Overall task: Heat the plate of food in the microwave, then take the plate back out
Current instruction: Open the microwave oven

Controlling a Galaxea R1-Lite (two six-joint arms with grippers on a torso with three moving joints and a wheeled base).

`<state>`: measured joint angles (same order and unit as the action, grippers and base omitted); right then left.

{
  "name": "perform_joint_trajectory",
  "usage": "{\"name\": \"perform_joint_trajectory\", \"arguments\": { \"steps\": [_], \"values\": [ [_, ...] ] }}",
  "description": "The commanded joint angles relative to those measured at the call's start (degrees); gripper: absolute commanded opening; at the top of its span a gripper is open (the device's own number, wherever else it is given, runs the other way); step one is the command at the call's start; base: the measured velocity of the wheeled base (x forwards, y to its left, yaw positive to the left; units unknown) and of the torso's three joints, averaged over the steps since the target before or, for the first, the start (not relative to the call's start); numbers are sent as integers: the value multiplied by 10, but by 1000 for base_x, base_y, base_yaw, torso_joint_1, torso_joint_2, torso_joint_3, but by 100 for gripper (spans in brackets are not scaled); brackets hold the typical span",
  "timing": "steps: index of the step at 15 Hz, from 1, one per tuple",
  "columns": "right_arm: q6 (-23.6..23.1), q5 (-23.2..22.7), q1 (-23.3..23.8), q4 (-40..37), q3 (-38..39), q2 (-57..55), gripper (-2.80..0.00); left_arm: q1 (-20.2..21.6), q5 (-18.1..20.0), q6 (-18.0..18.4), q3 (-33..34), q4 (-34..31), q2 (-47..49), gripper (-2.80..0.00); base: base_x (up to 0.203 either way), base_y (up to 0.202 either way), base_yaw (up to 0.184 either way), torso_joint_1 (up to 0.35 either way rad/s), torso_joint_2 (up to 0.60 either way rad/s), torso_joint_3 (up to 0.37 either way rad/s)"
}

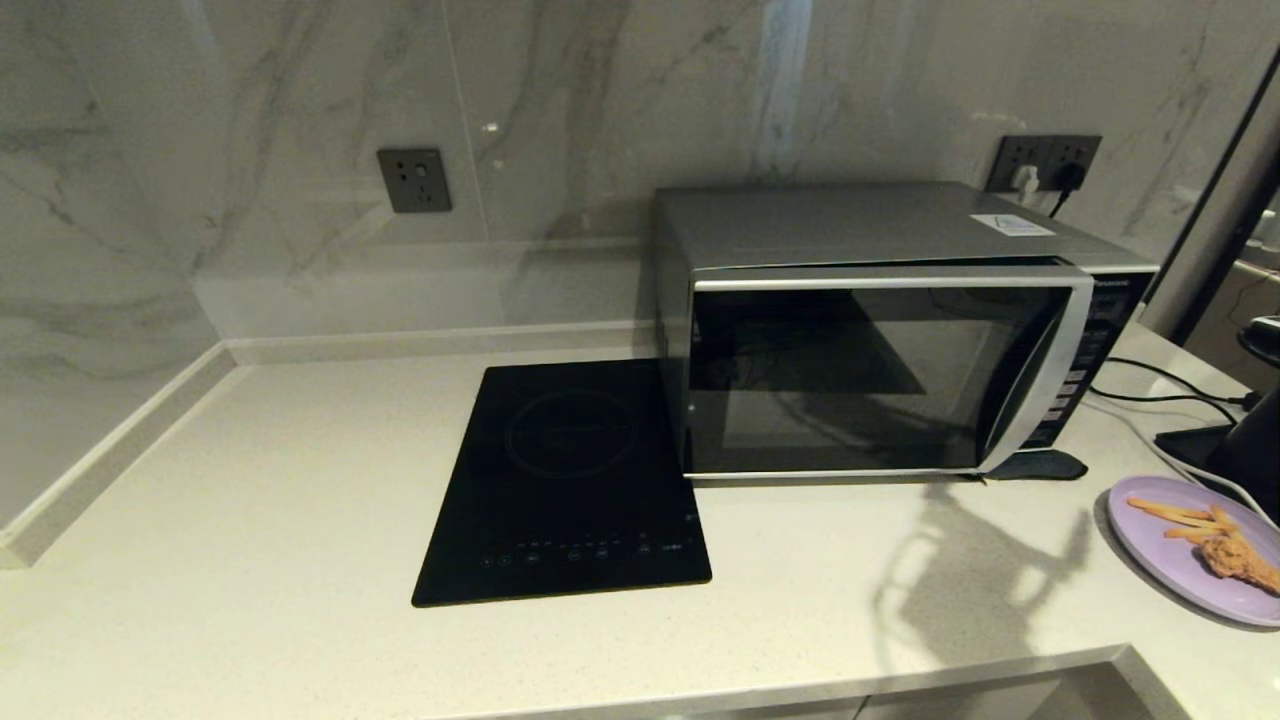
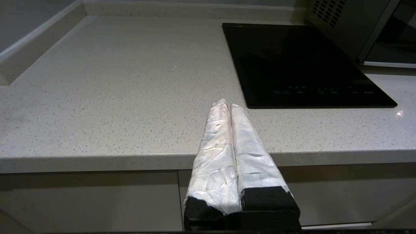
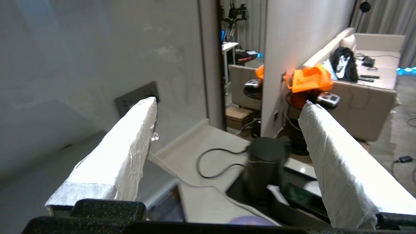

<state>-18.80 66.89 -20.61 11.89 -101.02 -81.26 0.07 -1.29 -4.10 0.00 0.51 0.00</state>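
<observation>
My right gripper is open and should shut, enter the door's top gap [image 1: 1015, 260] and pull it wider, as the microwave door [image 1: 888, 374] is too slightly ajar for the plate.
The silver microwave [image 1: 880, 340] stands at the back right of the counter, and its dark glass door looks slightly ajar on the handle side. The lavender plate of food [image 1: 1165, 540], with fries and a brown chicken piece, lies on the counter right of the microwave, partly cut off by the head view's edge. Neither arm appears in the head view. My right gripper [image 3: 227, 104] hangs open and empty above that right end, and a sliver of the plate [image 3: 250, 221] shows below it. My left gripper [image 2: 229, 104] is shut and empty at the counter's front edge.
A flat black induction cooktop [image 1: 570, 480] lies left of the microwave. A black kettle [image 3: 263, 165] on a dark base stands with loose cables [image 1: 1160, 385] behind the plate. Wall sockets [image 1: 414, 180] sit on the marble backsplash. The counter's front edge [image 1: 800, 685] is close.
</observation>
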Motion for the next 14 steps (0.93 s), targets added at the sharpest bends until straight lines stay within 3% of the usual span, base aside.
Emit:
{"name": "perform_joint_trajectory", "arguments": {
  "steps": [1, 3, 5, 8, 10, 12, 14],
  "values": [
    [-3, 1, 0, -11, 110, 133, 0, 0, 0, 0, 0, 0, 1, -280, 0, 0, 0, 0, 0, 0],
    [-4, -13, -2, -70, 187, 221, 0, 0, 0, 0, 0, 0, 1, -280, 0, 0, 0, 0, 0, 0],
    [-2, -68, -4, -165, 217, 289, 0, 0, 0, 0, 0, 0, 1, -280, 0, 0, 0, 0, 0, 0],
    [8, -287, 29, -269, 181, 321, 0, 0, 0, 0, 0, 0, 1, -280, 0, 0, 0, 0, 0, 0],
    [42, -415, 41, -367, 92, 314, 0, 0, 0, 0, 0, 0, 1, -280, 0, 0, 0, 0, 0, 0],
    [122, -479, 46, -440, 8, 250, 0, 0, 0, 0, 0, 0, 1, -280, 0, 0, 0, 0, 0, 0],
    [240, -502, 49, -480, -63, 150, 0, 0, 0, 0, 0, 0, 1, -280, 0, 0, 0, 0, 0, 0]
  ]
}}
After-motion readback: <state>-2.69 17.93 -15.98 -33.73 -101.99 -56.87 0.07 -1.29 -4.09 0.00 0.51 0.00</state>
